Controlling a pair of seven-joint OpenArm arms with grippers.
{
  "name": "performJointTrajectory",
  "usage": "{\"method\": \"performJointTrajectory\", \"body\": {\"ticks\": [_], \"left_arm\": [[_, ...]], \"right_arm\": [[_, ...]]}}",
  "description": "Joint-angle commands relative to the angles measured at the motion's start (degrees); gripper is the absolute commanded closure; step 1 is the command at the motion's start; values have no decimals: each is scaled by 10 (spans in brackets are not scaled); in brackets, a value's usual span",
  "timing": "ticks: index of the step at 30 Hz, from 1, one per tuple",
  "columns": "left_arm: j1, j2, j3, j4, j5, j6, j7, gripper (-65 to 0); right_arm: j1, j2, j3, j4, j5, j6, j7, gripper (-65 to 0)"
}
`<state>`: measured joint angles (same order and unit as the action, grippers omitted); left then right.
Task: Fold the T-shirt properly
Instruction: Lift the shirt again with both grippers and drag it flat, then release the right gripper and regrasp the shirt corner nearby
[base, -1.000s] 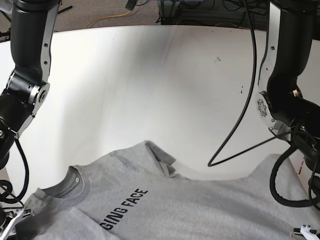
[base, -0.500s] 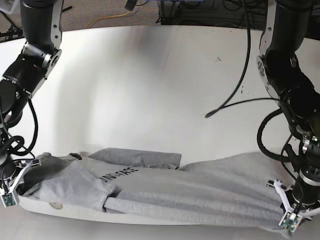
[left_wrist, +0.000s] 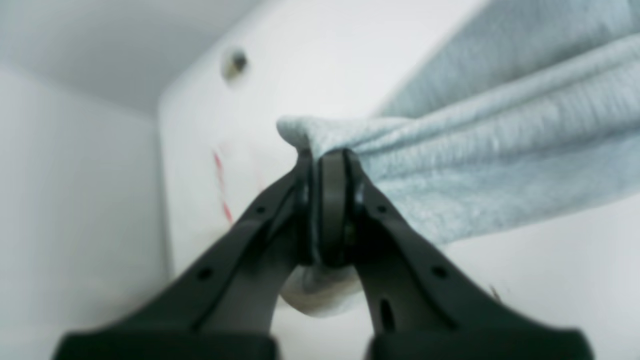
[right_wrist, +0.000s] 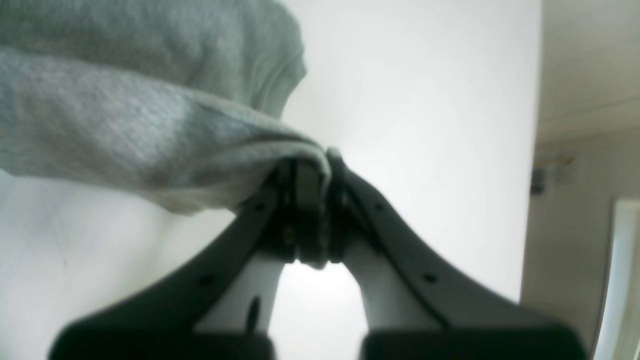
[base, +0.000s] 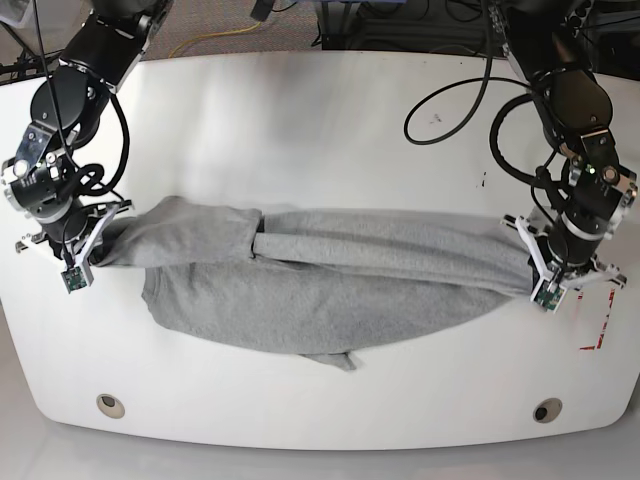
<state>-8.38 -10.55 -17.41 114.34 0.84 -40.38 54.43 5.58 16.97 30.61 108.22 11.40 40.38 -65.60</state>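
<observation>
My right gripper should pull its end of the stretched band (base: 385, 258) toward the table's back (base: 152, 162) together with my left gripper, because the band folds forward over the T-shirt's sagging lower part.
The grey T-shirt (base: 330, 270) is stretched into a long band across the middle of the white table (base: 320, 130), its lower part sagging toward the front. Its print is hidden. My left gripper (base: 543, 272) holds the band's right end; in the left wrist view the left gripper (left_wrist: 327, 167) is shut on a bunched fold of the T-shirt (left_wrist: 500, 135). My right gripper (base: 88, 245) holds the left end; in the right wrist view the right gripper (right_wrist: 310, 170) is shut on a fold of the T-shirt (right_wrist: 125, 125).
Two round holes (base: 110, 405) (base: 546, 410) sit near the table's front edge. A red mark (base: 598, 335) lies at the right front. A black cable (base: 450, 95) loops over the table's back right. Floor with a yellow cable (base: 215, 38) lies behind.
Both arms have carried the T-shirt from the front edge toward the table's middle and pulled it out into a long band. The printed letters no longer show.
</observation>
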Motion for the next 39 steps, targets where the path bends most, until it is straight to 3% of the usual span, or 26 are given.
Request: {"method": "performJointTrajectory", "body": {"ticks": [1, 10, 14, 22, 30, 35, 39], "left_arm": [[42, 3, -20, 10, -7, 4, -14, 0], [182, 4, -42, 12, -8, 4, -14, 0], [234, 28, -70, 11, -7, 4, -15, 0], [323, 33, -103, 9, -6, 4, -90, 0], [329, 32, -145, -2, -6, 4, -94, 0], [315, 29, -149, -5, -4, 4, -94, 0], [314, 29, -149, -5, -4, 4, -95, 0]], "right_arm": [[-5, 11, 8, 13, -2, -4, 11, 0], [-91, 11, 9, 12, -3, -4, 10, 0], [-121, 7, 9, 12, -3, -4, 10, 0], [-153, -8, 34, 11, -3, -4, 2, 0], [-149, -8, 35, 13, 2, -4, -51, 0], [-118, -8, 35, 4, 41, -4, -57, 0], [-71, -9, 34, -35, 45, -4, -93, 0]]}}
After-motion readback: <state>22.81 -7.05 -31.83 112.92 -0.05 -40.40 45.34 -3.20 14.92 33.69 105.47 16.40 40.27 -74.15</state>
